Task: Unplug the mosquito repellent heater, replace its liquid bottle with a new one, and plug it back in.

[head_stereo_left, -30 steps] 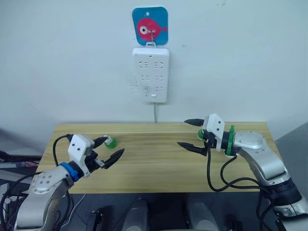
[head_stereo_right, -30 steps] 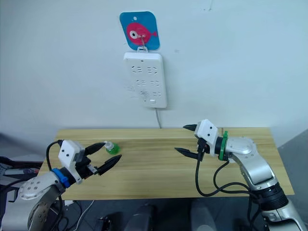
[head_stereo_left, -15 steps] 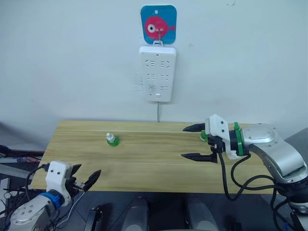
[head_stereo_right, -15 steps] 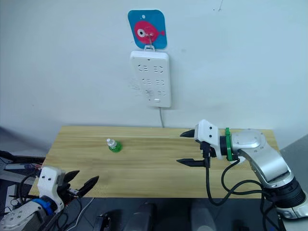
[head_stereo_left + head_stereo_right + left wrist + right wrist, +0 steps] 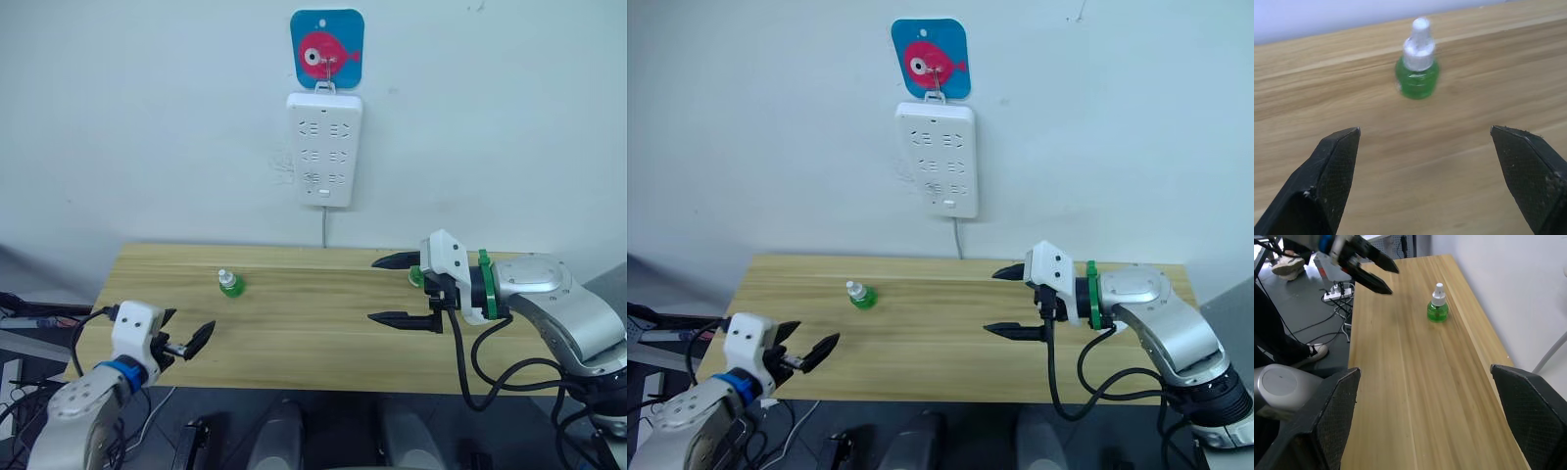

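Observation:
I expect a hidden wick to stand up from the green bottle's neck [image 5: 232,288], because the white cap goes up to a tall narrow tip [image 5: 1421,29].
The new one [image 5: 228,284], a small green bottle with a white cap, stands upright on the wooden table [image 5: 294,333], left of centre toward the back. It appears again [image 5: 1418,68] [image 5: 1438,308] in both wrist views. My left gripper [image 5: 193,320] is open at the table's front left corner, pointing at the bottle from a distance, with nothing between its fingers [image 5: 1334,161]. My right gripper [image 5: 375,290] hovers wide open over the right side of the table. A small green bit [image 5: 414,277] shows behind its white housing; I cannot tell what it is. The heater is out of view.
A white power strip [image 5: 324,149] hangs on the wall under a blue fish hook [image 5: 327,49], its cable running down behind the table. Cables and a floor power strip [image 5: 1334,296] lie beside the table, where a person's shoes [image 5: 1286,264] stand.
The camera shifted. My left gripper drew back from beside the capped bottle to the table's front left corner, then came forward a little. The right gripper barely moved.

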You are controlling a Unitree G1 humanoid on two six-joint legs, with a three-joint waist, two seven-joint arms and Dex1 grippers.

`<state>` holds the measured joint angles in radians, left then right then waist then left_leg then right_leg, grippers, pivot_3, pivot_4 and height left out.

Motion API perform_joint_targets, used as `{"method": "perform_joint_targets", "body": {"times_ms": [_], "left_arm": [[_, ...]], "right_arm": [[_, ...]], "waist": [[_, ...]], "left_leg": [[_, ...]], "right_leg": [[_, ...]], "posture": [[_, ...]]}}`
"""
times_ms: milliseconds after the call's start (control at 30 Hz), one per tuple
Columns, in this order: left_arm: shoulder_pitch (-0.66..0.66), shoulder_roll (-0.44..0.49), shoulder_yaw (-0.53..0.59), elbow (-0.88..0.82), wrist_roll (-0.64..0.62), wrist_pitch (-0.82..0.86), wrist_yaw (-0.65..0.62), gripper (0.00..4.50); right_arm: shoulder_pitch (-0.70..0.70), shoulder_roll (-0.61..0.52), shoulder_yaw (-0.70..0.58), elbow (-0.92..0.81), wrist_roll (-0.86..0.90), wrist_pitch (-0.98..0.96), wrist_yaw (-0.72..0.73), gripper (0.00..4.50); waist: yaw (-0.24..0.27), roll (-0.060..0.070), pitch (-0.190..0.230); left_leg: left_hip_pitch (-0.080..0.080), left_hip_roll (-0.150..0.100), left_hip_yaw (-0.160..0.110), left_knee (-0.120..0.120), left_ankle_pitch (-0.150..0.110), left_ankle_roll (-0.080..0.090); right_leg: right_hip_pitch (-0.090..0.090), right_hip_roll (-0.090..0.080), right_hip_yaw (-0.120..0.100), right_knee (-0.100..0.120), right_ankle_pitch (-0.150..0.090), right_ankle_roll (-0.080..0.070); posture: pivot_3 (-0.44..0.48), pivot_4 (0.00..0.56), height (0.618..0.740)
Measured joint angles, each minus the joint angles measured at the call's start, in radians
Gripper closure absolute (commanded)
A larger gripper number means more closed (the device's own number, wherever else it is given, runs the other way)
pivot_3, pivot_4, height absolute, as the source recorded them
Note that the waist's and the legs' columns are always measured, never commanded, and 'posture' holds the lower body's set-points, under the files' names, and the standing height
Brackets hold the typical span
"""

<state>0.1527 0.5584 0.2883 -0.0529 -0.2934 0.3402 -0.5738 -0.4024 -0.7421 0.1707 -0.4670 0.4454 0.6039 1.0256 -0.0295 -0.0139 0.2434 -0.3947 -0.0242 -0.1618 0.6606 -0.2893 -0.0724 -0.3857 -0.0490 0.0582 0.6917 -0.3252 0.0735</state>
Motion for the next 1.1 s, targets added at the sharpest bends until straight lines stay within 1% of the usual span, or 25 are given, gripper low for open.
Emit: {"method": "perform_joint_targets", "body": {"times_ms": [133,333,400,567,767,833,900,1033,1067,1100], "left_arm": [[-0.132,-0.007,-0.046,0.155,0.043,-0.03,0.015,0.0],[-0.277,-0.02,-0.137,0.393,0.113,-0.138,-0.011,0.0],[-0.309,-0.029,-0.147,0.452,0.118,-0.177,-0.024,0.0],[-0.437,-0.056,-0.161,0.61,0.139,-0.278,-0.029,0.0],[-0.476,-0.072,-0.167,0.686,0.155,-0.355,-0.029,0.0],[-0.48,-0.073,-0.167,0.702,0.155,-0.372,-0.03,0.39],[-0.485,-0.073,-0.164,0.719,0.155,-0.384,-0.031,0.88],[-0.48,-0.071,-0.164,0.729,0.155,-0.409,-0.038,2.07],[-0.476,-0.07,-0.163,0.728,0.155,-0.414,-0.04,2.24],[-0.471,-0.068,-0.163,0.725,0.155,-0.416,-0.044,2.24]], "right_arm": [[-0.02,0.001,0.005,-0.032,0.008,0.045,-0.025,0.04],[-0.03,-0.017,0.007,-0.112,0.049,0.143,-0.045,0.04],[-0.027,-0.034,0.006,-0.131,0.059,0.168,-0.047,0.04],[-0.025,-0.043,0.002,-0.177,0.111,0.229,-0.059,0.04],[-0.025,-0.064,-0.012,-0.197,0.152,0.265,-0.071,0.04],[-0.025,-0.067,-0.023,-0.2,0.169,0.274,-0.073,0.0],[-0.025,-0.069,-0.03,-0.202,0.175,0.279,-0.075,0.0],[-0.026,-0.071,-0.031,-0.205,0.182,0.281,-0.085,0.0],[-0.026,-0.071,-0.031,-0.205,0.182,0.281,-0.089,0.0],[-0.026,-0.071,-0.031,-0.205,0.182,0.28,-0.091,0.0]], "waist": [[-0.003,-0.003,0.006],[-0.005,-0.004,0.028],[-0.007,-0.004,0.031],[-0.011,-0.004,0.047],[-0.026,-0.003,0.05],[-0.028,-0.003,0.051],[-0.028,-0.003,0.051],[-0.029,-0.003,0.051],[-0.03,-0.003,0.051],[-0.03,-0.002,0.051]], "left_leg": [[-0.001,0.001,0.0,0.0,0.0,0.0],[-0.002,0.001,-0.001,0.001,0.0,0.0],[-0.003,0.001,-0.002,0.001,0.0,0.0],[-0.004,0.001,-0.004,0.002,0.0,0.0],[-0.004,0.001,-0.005,0.002,0.0,0.0],[-0.003,0.001,-0.005,0.002,0.0,0.0],[-0.003,0.001,-0.005,0.002,0.001,0.0],[-0.003,0.001,-0.005,0.002,0.001,0.0],[-0.003,0.001,-0.005,0.002,0.001,0.0],[-0.003,0.001,-0.005,0.002,0.001,0.0]], "right_leg": [[-0.001,0.0,-0.001,0.0,0.0,0.0],[-0.002,-0.001,-0.002,0.0,0.0,0.0],[-0.002,-0.004,-0.003,0.0,0.0,0.0],[-0.001,-0.005,-0.007,0.002,0.0,0.0],[-0.002,-0.006,-0.012,0.002,0.0,0.0],[-0.002,-0.006,-0.012,0.003,0.0,0.0],[-0.002,-0.006,-0.012,0.003,0.0,0.0],[-0.002,-0.006,-0.012,0.003,0.0,0.0],[-0.002,-0.006,-0.012,0.003,0.0,0.0],[-0.002,-0.006,-0.012,0.003,0.0,0.0]], "posture": [[0.0,0.3,0.74],[-0.031,0.328,0.74],[-0.039,0.335,0.74],[-0.055,0.345,0.74],[-0.068,0.347,0.74],[-0.068,0.347,0.74],[-0.07,0.347,0.74],[-0.071,0.345,0.74],[-0.071,0.345,0.74],[-0.069,0.339,0.74]]}}
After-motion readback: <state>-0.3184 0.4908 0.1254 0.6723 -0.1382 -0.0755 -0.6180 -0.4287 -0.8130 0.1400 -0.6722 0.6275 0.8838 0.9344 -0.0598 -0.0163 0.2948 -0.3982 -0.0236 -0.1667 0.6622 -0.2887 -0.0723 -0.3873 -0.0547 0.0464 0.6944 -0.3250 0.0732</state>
